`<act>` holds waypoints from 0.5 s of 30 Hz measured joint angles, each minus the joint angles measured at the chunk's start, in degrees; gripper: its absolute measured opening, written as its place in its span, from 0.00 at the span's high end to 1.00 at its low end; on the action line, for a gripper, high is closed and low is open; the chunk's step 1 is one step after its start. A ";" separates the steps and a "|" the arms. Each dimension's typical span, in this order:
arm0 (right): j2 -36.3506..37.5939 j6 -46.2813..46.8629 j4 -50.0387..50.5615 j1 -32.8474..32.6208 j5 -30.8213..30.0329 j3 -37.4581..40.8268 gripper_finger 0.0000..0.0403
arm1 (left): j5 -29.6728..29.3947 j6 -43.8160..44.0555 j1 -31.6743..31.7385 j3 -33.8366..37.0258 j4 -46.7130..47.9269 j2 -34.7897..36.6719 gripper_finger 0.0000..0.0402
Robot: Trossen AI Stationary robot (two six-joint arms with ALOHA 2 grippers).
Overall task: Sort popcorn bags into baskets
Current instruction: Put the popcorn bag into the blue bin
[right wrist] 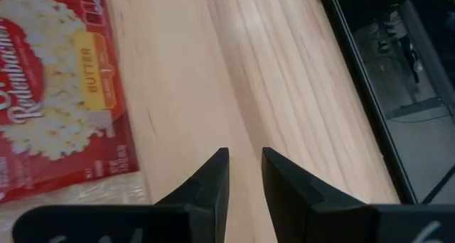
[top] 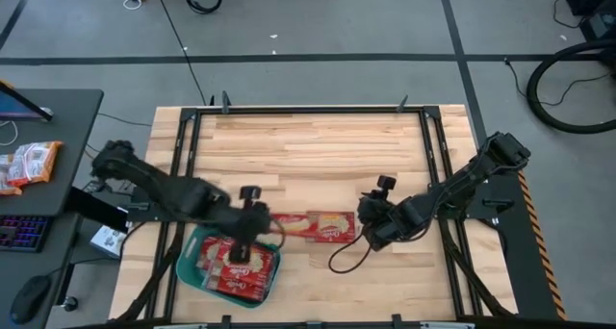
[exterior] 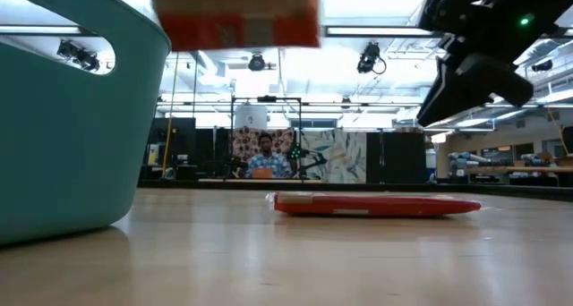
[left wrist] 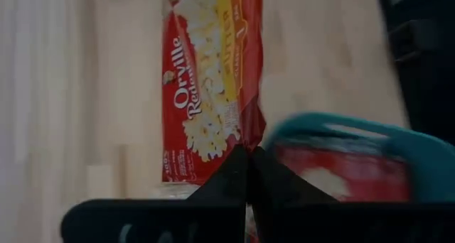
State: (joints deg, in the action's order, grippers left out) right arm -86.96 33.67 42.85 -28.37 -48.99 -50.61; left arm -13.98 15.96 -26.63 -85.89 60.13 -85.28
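Observation:
The popcorn bag [exterior: 236, 21] is up above the teal basket's rim, so the robot's left gripper should go on carrying the bag until the bag's far end is over the basket [top: 241, 274], and then let go.
My left gripper [top: 252, 235] hovers over the right rim of the teal basket [top: 192, 262] and is shut on a red popcorn bag [top: 289, 223], which reaches toward the table's right. Several more red bags [top: 236, 264] lie flat inside the basket. Another popcorn bag [top: 332, 225] lies flat on the wooden table; the low view shows it as a thin red strip [exterior: 376, 204]. My right gripper [top: 371, 228] sits just to the right of that bag, open with a narrow gap [right wrist: 245, 173], touching nothing. My left gripper pinches the popcorn bag between its two fingers at one short end, near a corner [left wrist: 245, 138]. The bag stretches away from the fingers along their direction. In the low view the bag [exterior: 235, 18] is lifted clear, above the basket's rim [exterior: 134, 38].
Black frame rails [top: 188, 165] run along the table's left and right sides. A dark cable [top: 348, 257] loops in the air from my right arm's wrist. Orange-and-white packets [top: 29, 164] lie on the side desk to the left. A person [exterior: 264, 158] sits far behind the table.

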 joint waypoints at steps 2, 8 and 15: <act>0.00 -1.26 -0.25 0.76 0.00 0.00 0.78 | -0.06 3.80 -3.22 0.00 1.81 1.03 0.98; 0.00 -5.15 -0.85 2.52 1.05 0.00 0.78 | 0.05 16.04 -13.87 0.00 6.89 2.58 0.98; 0.00 -11.47 -4.24 5.04 3.34 0.00 0.78 | -0.94 26.22 -24.07 0.00 12.63 2.49 0.98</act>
State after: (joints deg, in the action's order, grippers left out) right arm -86.96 22.21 38.60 -23.33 -45.65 -50.61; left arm -14.92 42.18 -50.70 -85.89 72.76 -82.78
